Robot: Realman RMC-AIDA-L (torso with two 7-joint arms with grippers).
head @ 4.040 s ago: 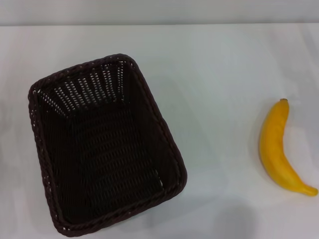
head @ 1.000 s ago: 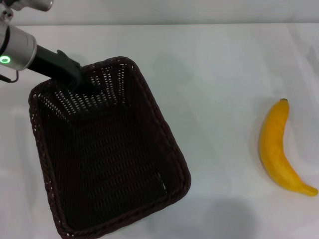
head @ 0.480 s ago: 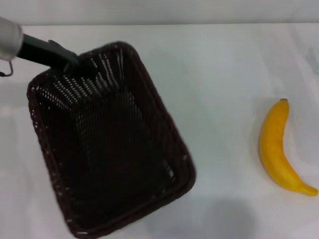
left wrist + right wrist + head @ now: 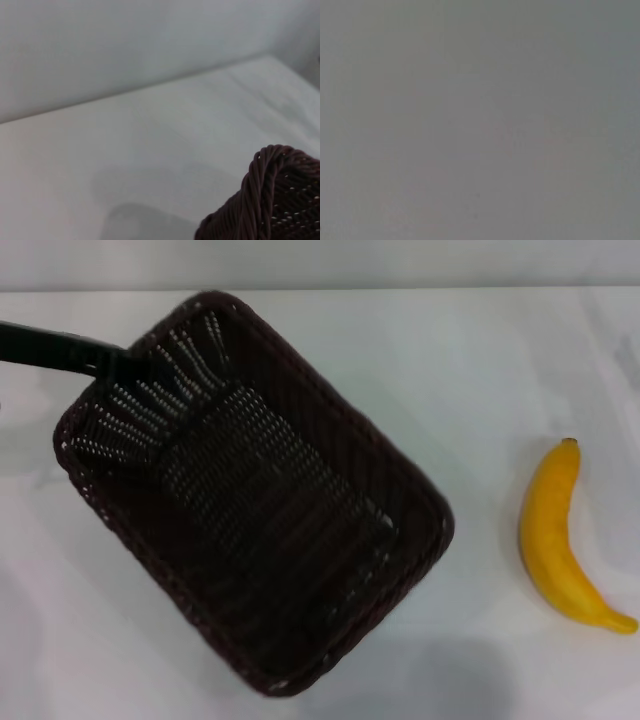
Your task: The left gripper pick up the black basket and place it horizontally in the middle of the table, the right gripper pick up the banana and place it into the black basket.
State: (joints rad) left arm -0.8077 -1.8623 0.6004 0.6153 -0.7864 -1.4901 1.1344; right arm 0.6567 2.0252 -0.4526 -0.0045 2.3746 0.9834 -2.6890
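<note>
The black basket [image 4: 255,495] slants in the robot's left gripper, so the robot should swing the basket's near end [image 4: 368,612] toward the wall until the basket lies level, before lowering it.
The black basket [image 4: 255,490] is a large dark woven wicker basket lying skewed on the white table [image 4: 470,360], its long axis running from far left to near right. My left gripper [image 4: 112,362] reaches in from the left edge and is shut on the basket's far-left rim corner. That braided rim corner also shows in the left wrist view [image 4: 270,200]. The banana [image 4: 555,540] lies on the table at the right, well apart from the basket, stem tip pointing away from me. My right gripper is out of view.
The table's far edge meets a pale wall [image 4: 320,262] at the top. White table surface lies between the basket and the banana. The right wrist view shows only a plain grey surface.
The left arm came in and gripped the basket's far-left rim. Since half a second ago the basket has swung counter-clockwise, its near end sliding right. The banana has not moved.
</note>
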